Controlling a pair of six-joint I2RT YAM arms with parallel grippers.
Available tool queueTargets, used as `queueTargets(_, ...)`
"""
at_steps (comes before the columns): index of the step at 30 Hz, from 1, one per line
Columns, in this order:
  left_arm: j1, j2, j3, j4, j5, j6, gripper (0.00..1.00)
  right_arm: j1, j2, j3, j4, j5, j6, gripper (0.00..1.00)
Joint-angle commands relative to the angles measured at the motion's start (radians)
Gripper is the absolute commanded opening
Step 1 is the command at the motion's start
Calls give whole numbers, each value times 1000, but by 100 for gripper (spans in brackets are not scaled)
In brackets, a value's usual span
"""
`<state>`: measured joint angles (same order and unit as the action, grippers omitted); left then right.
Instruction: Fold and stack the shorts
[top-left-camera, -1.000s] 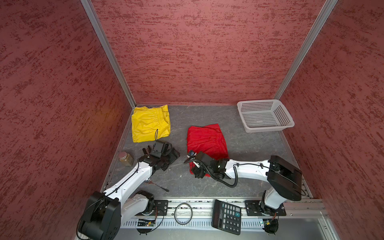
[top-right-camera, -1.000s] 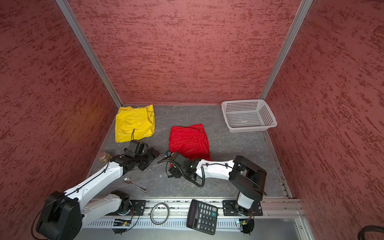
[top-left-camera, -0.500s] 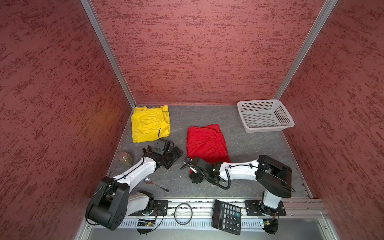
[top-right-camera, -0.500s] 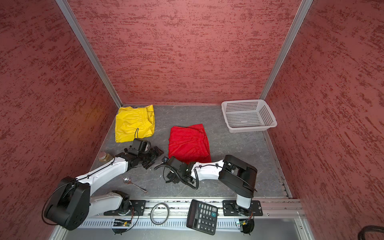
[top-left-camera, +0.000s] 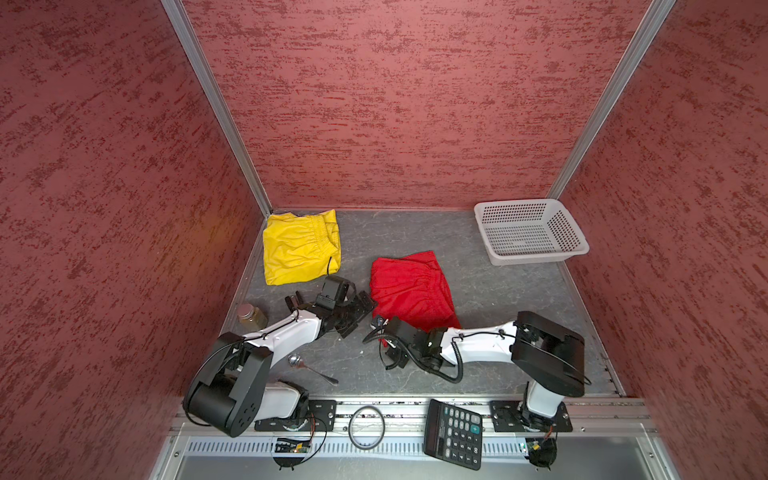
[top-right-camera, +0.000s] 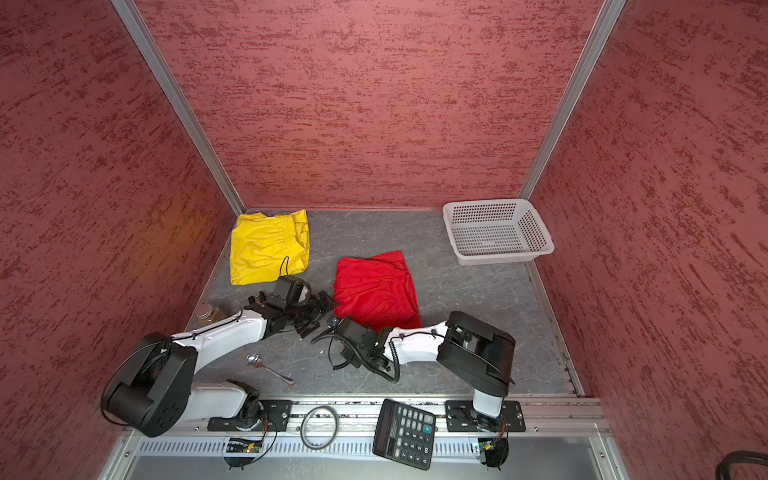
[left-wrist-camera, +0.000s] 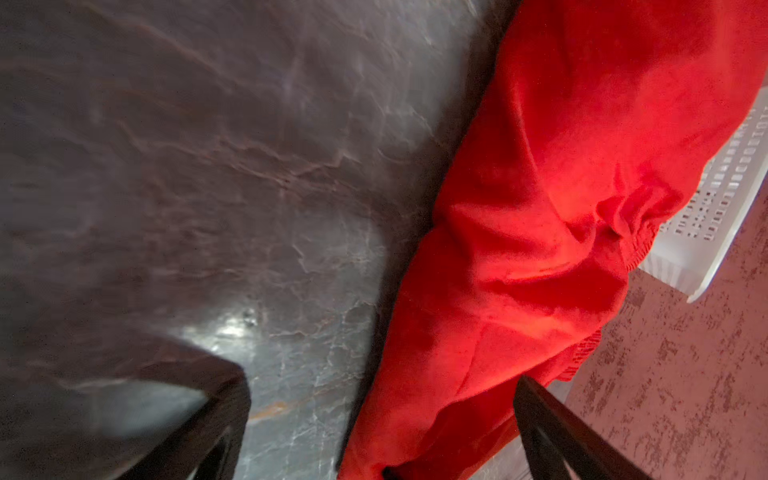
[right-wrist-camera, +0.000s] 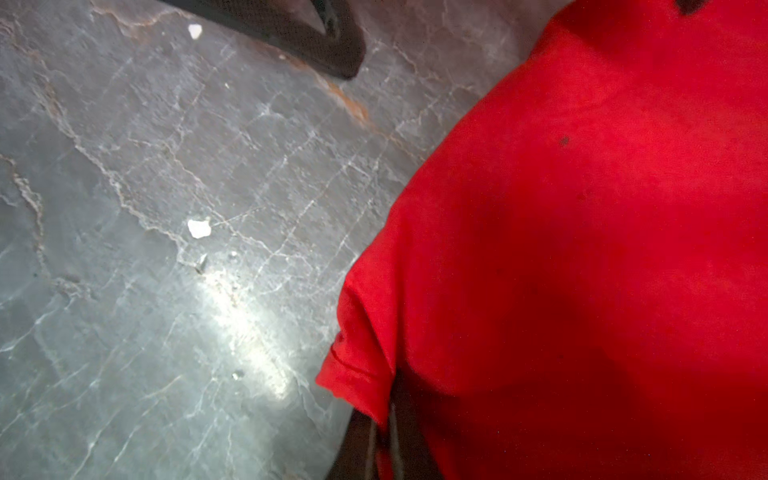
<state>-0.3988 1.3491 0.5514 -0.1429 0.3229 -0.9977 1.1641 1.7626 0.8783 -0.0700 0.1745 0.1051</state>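
The yellow shorts (top-left-camera: 301, 249) are on my left gripper's side, a long way from my right gripper, so my left gripper should grab the red shorts' edge (top-left-camera: 374, 289) and bring the red shorts there.
The red shorts (top-left-camera: 409, 286) (top-right-camera: 374, 286) lie folded in the middle of the grey table. The folded yellow shorts (top-left-camera: 301, 247) (top-right-camera: 268, 247) rest at the back left corner. My left gripper (top-left-camera: 359, 313) (top-right-camera: 320, 313) (left-wrist-camera: 380, 395) is open low at the red shorts' left edge, and that edge (left-wrist-camera: 519, 249) runs between its fingers. My right gripper (top-left-camera: 388, 345) (top-right-camera: 350, 345) (right-wrist-camera: 388, 440) is shut on the near left corner of the red shorts (right-wrist-camera: 582, 249).
A white perforated basket (top-left-camera: 536, 259) (top-right-camera: 498, 257) (left-wrist-camera: 715, 208) stands at the back right. Near the left wall is a small jar (top-left-camera: 251, 318), with a spoon (top-left-camera: 309, 368) in front of it. A calculator (top-left-camera: 453, 432) and a ring (top-left-camera: 365, 422) lie on the front rail.
My right gripper has shut on the red shorts' near left corner. The left gripper has moved right to the red shorts' edge and opened wider.
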Motion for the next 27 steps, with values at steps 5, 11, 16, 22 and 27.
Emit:
queueTargets(5, -21, 52, -86, 224, 90, -97, 99, -19, -141, -58, 39, 45, 5, 0)
queueTargets(11, -73, 100, -116, 348, 107, -162, 98, -51, -230, -99, 102, -80, 85, 0)
queueTargets(16, -129, 179, -134, 494, 101, -231, 82, -78, -255, -129, 159, -164, 152, 0)
queueTargets(22, -127, 295, -106, 681, 111, -302, 47, -82, -263, -165, 183, -200, 180, 0)
queueTargets(27, -109, 353, 17, 630, 135, -253, 4, -89, -301, -208, 214, -207, 222, 26)
